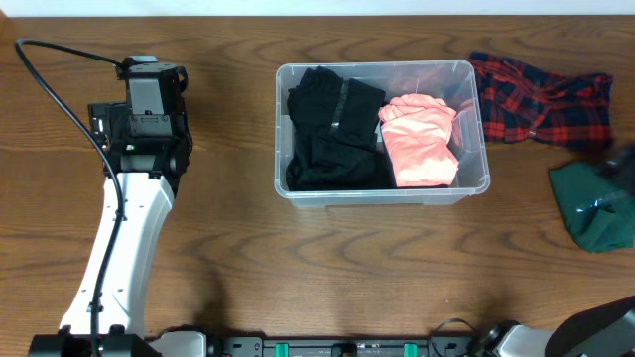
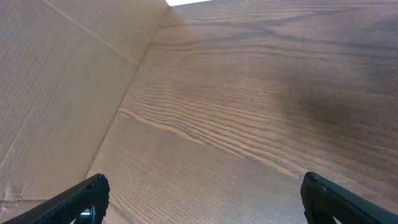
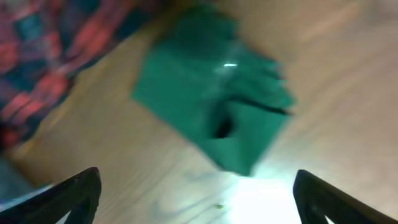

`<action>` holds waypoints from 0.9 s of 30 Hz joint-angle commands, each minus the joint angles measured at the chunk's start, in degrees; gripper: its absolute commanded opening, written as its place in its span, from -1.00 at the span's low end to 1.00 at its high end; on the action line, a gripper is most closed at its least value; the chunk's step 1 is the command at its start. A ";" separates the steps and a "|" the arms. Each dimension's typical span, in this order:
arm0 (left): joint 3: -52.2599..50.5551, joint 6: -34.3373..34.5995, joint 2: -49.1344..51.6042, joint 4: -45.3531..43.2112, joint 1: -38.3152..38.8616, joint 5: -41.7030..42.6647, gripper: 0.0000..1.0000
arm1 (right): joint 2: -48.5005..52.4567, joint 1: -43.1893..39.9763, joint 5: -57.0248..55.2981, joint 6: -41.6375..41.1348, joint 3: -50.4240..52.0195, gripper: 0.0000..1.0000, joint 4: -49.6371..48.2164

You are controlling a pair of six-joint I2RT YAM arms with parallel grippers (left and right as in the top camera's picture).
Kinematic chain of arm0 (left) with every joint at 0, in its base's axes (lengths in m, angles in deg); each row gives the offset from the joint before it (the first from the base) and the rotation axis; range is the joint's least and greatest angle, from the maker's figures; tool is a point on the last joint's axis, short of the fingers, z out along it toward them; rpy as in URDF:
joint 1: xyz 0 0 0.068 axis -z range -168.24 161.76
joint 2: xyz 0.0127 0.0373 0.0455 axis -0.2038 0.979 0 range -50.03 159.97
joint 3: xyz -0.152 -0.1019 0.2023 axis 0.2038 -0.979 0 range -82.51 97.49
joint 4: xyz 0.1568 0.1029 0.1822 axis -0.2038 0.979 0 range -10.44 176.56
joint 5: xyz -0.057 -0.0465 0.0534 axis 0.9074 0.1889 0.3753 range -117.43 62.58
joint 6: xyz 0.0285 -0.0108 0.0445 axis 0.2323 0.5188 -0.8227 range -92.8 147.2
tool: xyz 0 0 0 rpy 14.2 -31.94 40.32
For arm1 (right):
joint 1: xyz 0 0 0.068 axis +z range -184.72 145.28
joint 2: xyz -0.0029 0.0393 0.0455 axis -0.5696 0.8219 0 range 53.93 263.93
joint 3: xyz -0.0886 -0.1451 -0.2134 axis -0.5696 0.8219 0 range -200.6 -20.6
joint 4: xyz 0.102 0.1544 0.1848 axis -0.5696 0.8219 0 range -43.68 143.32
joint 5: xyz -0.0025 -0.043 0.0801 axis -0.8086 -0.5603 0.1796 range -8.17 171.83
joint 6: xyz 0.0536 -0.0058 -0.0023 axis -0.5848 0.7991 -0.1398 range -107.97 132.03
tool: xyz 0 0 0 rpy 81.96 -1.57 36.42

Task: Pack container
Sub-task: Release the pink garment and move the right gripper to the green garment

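The green cloth's end [image 1: 601, 234] away from the red plaid cloth is facing the robot's open fingers, so the right gripper should keep going down until its fingers are on both sides of that end [image 3: 244, 144].
The clear plastic container [image 1: 379, 196] stands in the middle of the table and holds a black garment [image 1: 332, 134] and a folded coral-pink garment [image 1: 422, 141]. To its right lies a red plaid cloth [image 1: 541, 99] [image 3: 43, 50]. Nearer the right edge lies a green cloth [image 1: 595, 203] [image 3: 211, 93]. My right gripper [image 3: 196, 180] hovers open over the green cloth and holds nothing; overhead it is a dark blur [image 1: 620, 164]. The left gripper [image 2: 203, 186] is open and empty over bare wood, far left of the container.
The left arm [image 1: 129, 228] runs from the front edge up the table's left side. A cardboard wall [image 2: 56, 93] borders the table beyond the left gripper. The right wrist view is motion-blurred.
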 commanded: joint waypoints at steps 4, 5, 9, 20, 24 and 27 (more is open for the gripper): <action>1.05 0.09 0.33 0.15 -0.17 -0.50 0.96 | 2.58 -7.21 -1.33 -5.18 1.53 0.99 -1.97; 1.05 0.09 0.33 0.15 -0.17 -0.50 0.96 | 2.78 -8.00 -1.33 -6.23 2.34 0.98 -2.71; 1.05 0.09 0.33 0.15 -0.17 -0.50 0.96 | 3.37 -9.51 0.11 -8.20 6.08 0.98 -6.71; 1.05 0.09 0.33 0.15 -0.17 -0.50 0.96 | 4.39 -9.64 0.59 -13.75 18.95 0.98 -22.16; 1.05 0.09 0.33 0.15 -0.17 -0.50 0.96 | 8.20 -9.35 4.00 -13.73 19.89 0.99 -24.76; 1.05 0.09 0.35 0.15 -0.17 -0.50 0.96 | 11.69 -8.79 4.48 -13.70 19.89 0.99 -26.91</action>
